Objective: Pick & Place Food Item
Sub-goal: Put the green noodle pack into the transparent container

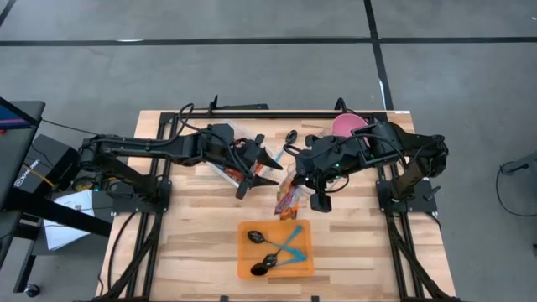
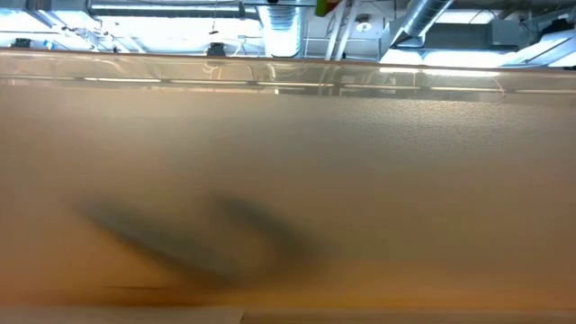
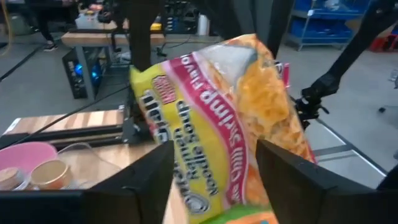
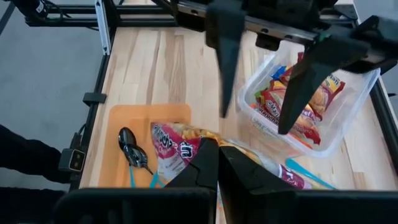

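Note:
The noodle packet (image 1: pixel 287 200) hangs past the ends of my left gripper's fingers, so my right gripper should move it deep into my left gripper's open fingers (image 1: pixel 262 171) before handing it over.
A yellow and red instant-noodle packet (image 3: pixel 230 124) is in my right gripper (image 4: pixel 219 155), which is shut on it between the clear container (image 4: pixel 348 118) and the orange tray (image 1: pixel 302 260); it also shows in the high view (image 1: pixel 288 199). My left gripper (image 1: pixel 258 172) is open just left of the packet. In the left wrist view its two fingers (image 3: pixel 143 180) stand on either side of the packet, and I cannot tell whether they touch it. The clear container holds more packets (image 4: pixel 305 106). My right gripper pinches the noodle packet between its two shut fingers, at a wrapper part (image 4: pixel 186 146) that spreads out on both sides of them. The fingers slant down from the table's right side. The packet hangs below them over the wood just beyond the far edge of the orange tray.
The orange tray (image 4: pixel 118 118) holds dark spoons (image 4: pixel 130 149) with blue handles. A pink bowl (image 1: pixel 348 126) and a black spoon (image 1: pixel 291 136) sit at the far side. The low view is blocked by a blurred orange surface (image 2: pixel 288 180). Bare wood lies to the left and right of the tray.

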Available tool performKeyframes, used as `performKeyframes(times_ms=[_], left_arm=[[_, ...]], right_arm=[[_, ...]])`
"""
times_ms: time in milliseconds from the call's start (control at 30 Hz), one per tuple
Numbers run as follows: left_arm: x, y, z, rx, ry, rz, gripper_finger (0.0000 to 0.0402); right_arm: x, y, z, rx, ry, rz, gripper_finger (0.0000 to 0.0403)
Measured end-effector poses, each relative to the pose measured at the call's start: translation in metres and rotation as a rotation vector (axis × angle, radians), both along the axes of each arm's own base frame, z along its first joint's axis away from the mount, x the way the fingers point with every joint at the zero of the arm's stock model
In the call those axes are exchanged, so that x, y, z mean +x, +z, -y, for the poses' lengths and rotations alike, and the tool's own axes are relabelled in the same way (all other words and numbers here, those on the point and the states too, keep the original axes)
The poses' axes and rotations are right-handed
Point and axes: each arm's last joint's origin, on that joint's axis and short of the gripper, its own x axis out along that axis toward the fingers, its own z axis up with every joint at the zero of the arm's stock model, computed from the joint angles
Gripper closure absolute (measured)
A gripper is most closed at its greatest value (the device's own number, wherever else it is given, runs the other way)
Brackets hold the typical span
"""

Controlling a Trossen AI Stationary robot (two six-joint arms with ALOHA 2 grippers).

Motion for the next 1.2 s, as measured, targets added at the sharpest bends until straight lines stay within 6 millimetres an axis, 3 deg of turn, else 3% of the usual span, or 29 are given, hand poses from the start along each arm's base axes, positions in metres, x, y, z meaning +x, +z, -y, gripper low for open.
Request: performKeyframes(times_ms=[133, 267, 833, 1200], left_arm=[[0.003, -0.002, 0.000, -0.001, -0.009, 0.002, 0.0161], [0.003, -0.001, 0.001, 0.000, -0.009, 0.014, 0.0172], [0.004, 0.002, 0.002, -0.004, -0.049, 0.054, 0.0390], [0.003, 0.002, -0.001, 0.018, -0.049, 0.057, 0.0401]], right_arm=[[0.002, 0.002, 0.003, 0.001, -0.008, 0.025, 0.0403], [0.005, 0.003, 0.008, 0.007, -0.020, 0.044, 0.0403], [0.009, 0.007, 0.010, 0.009, -0.018, 0.094, 0.0403], [0.009, 0.007, 0.010, 0.009, -0.017, 0.094, 0.0403]])
